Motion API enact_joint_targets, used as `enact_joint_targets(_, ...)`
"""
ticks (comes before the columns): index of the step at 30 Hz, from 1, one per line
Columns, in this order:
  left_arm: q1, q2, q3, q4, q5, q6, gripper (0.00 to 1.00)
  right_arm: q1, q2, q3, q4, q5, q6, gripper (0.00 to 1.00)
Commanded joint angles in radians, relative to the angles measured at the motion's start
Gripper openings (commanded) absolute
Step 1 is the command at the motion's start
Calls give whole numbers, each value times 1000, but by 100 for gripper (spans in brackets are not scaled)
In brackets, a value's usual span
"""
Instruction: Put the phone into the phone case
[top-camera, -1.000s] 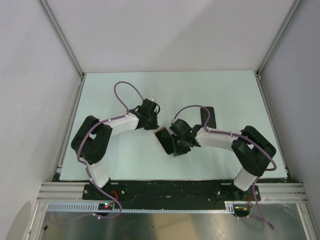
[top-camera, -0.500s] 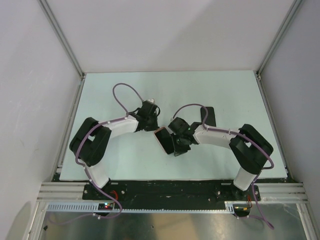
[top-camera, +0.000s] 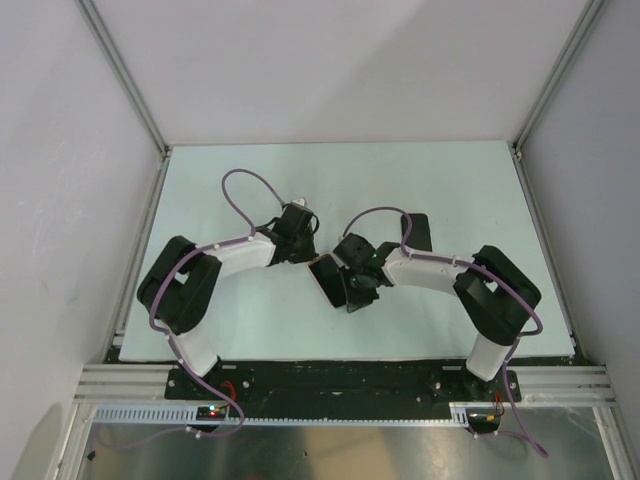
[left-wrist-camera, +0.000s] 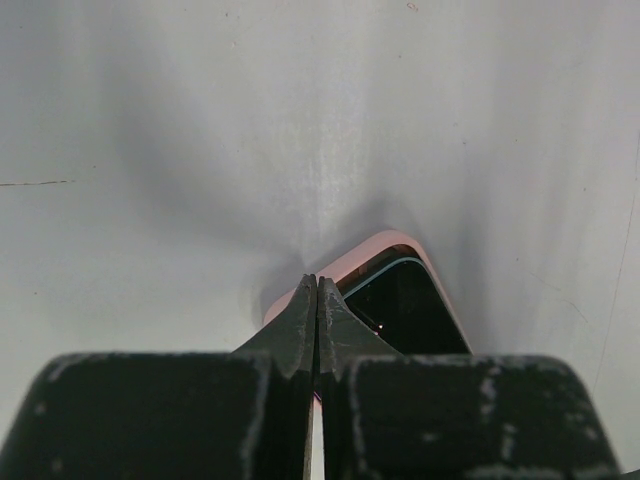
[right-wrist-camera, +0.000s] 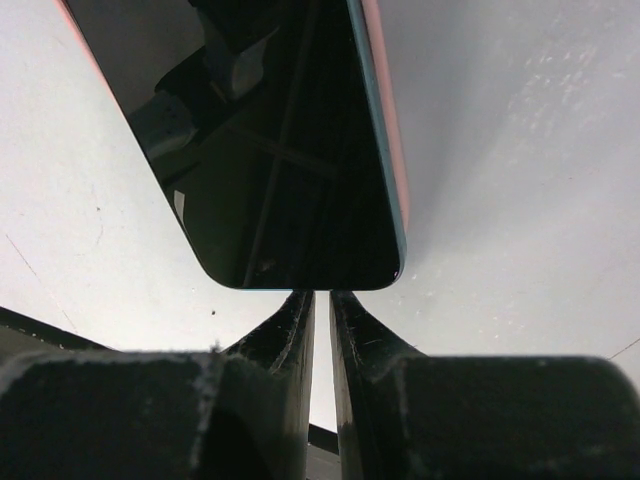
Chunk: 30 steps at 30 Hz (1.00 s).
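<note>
The phone's end (right-wrist-camera: 305, 268) is beyond the phone case and both slant, so next I turn the phone case crosswise (left-wrist-camera: 362, 252) before my right gripper pushes that end in.
The phone (right-wrist-camera: 270, 150), a black slab with a glossy screen, lies in the salmon-pink phone case (right-wrist-camera: 390, 110), whose rim shows along its side. In the top view the pair (top-camera: 326, 281) sits mid-table between the two grippers. My left gripper (left-wrist-camera: 317, 283) is shut, and its tips rest at the rounded corner of the phone case (left-wrist-camera: 365, 252), beside the phone's screen (left-wrist-camera: 405, 312). My right gripper (right-wrist-camera: 322, 294) is all but shut, with a thin empty slit between the fingers. Its tips butt against the phone's near end. In the top view the left gripper (top-camera: 305, 250) and the right gripper (top-camera: 343, 285) flank the phone.
A black slab (top-camera: 416, 233) lies on the pale table (top-camera: 240, 330), behind the right arm's forearm. Metal frame rails and grey walls close in the table on the left, right and far sides. A black strip runs along the near edge by the arm bases.
The right arm has shifted a little to the left, and the phone in its case has stayed in place. The left gripper has stayed shut at the case's corner.
</note>
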Motion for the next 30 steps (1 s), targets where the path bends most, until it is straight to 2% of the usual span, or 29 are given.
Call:
enact_joint_targets(1,-63,-6,-25,-105,146,-39,0,-10,25,69,190,76,16,16)
enact_joint_targets(14,-54,-22,-45,-105,168,-41,0,-28,62,105,188,115,10,16)
enact_joint_targets(23,-40,-97,-124,-105,170,-101,0,-50,25,101,119,166,-24,16)
enact_joint_targets(30,-28,-189,-164,-105,118,-120,0,-76,19,101,106,163,-31,17)
